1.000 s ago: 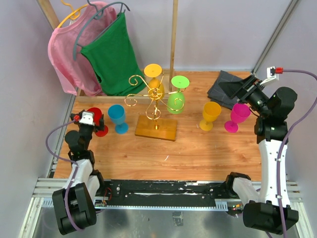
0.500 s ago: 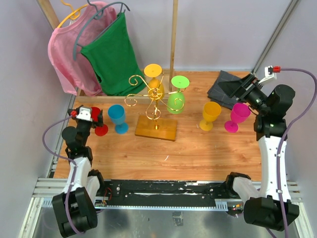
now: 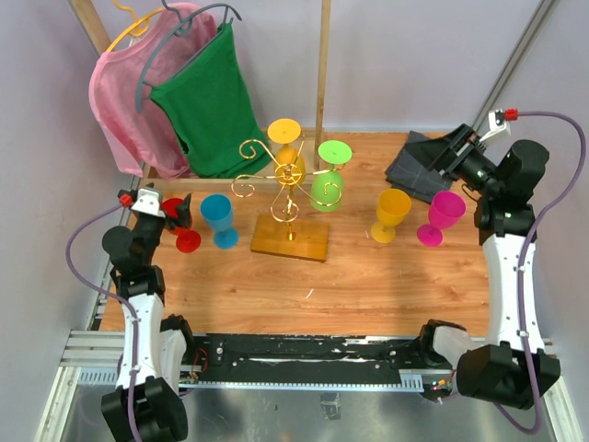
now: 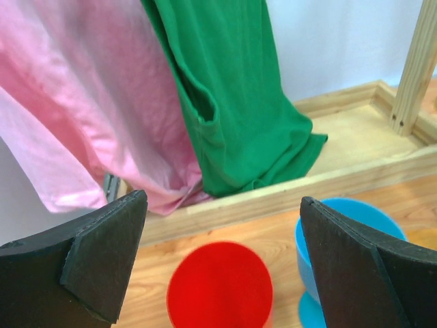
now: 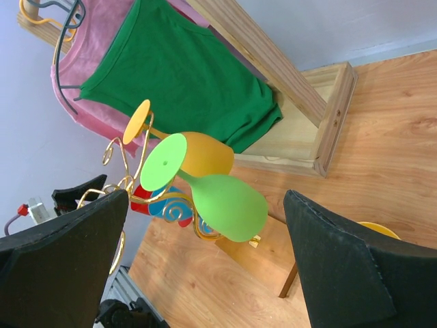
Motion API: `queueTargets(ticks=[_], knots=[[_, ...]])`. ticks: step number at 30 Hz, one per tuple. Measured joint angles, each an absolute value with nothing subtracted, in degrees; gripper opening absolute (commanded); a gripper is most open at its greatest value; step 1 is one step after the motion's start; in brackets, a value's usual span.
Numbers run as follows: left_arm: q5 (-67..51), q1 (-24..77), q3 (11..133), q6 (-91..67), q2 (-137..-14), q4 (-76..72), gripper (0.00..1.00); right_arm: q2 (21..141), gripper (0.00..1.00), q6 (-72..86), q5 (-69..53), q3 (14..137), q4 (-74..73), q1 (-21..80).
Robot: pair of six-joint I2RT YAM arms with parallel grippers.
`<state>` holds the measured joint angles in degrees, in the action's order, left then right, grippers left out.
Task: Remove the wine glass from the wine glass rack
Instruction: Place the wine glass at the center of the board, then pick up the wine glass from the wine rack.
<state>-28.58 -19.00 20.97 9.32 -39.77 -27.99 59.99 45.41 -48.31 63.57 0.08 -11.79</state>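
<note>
My open right gripper should next head toward the green glass's foot (image 3: 335, 152), which faces it across clear air, until my fingers get to the foot's free edge (image 3: 350, 152).
The wine glass rack (image 3: 287, 198), gold wire on a square wood base, stands mid-table. A green wine glass (image 3: 327, 189) and an orange wine glass (image 3: 288, 157) hang upside down from its arms. Both also show in the right wrist view, green glass (image 5: 225, 205) in front of orange glass (image 5: 201, 154). My right gripper (image 3: 444, 157) is open and empty, far right of the rack and pointing at it; its jaws (image 5: 205, 197) frame the green glass from a distance. My left gripper (image 3: 175, 210) is open and empty at the far left, its jaws (image 4: 222, 201) above a red glass (image 4: 218, 283).
Upright on the table stand a red glass (image 3: 179, 221), a blue glass (image 3: 218, 219), a yellow glass (image 3: 392, 212) and a magenta glass (image 3: 444, 214). A grey cloth (image 3: 414, 166) lies back right. A wooden clothes frame (image 3: 322, 64) with pink shirt (image 3: 129, 101) and green shirt (image 3: 207, 101) stands behind.
My left arm has risen and drawn back to the left, away from the red glass. My right wrist has shifted slightly toward the back of the table. The glasses and rack have not moved.
</note>
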Motion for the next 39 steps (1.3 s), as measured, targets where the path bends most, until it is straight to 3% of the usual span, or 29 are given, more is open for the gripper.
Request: queueTargets(ticks=[11,24,33,39], knots=[[-29.32,-19.0,37.23,2.59,-39.79,-16.97,0.99,70.94,0.99,47.4,-52.25,76.29,-8.23,-10.15],[-30.85,-19.0,64.84,-27.92,-48.45,-5.89,0.99,83.53,0.71,55.4,-55.53,85.69,-10.83,-5.13],[-34.7,-19.0,67.55,-55.96,-51.88,-4.97,0.99,86.11,0.53,57.69,-57.49,87.79,-11.53,-2.87],[-36.36,-19.0,67.77,-65.78,-52.58,-5.87,0.99,86.21,0.48,57.17,-58.87,87.5,-13.74,-0.21]])
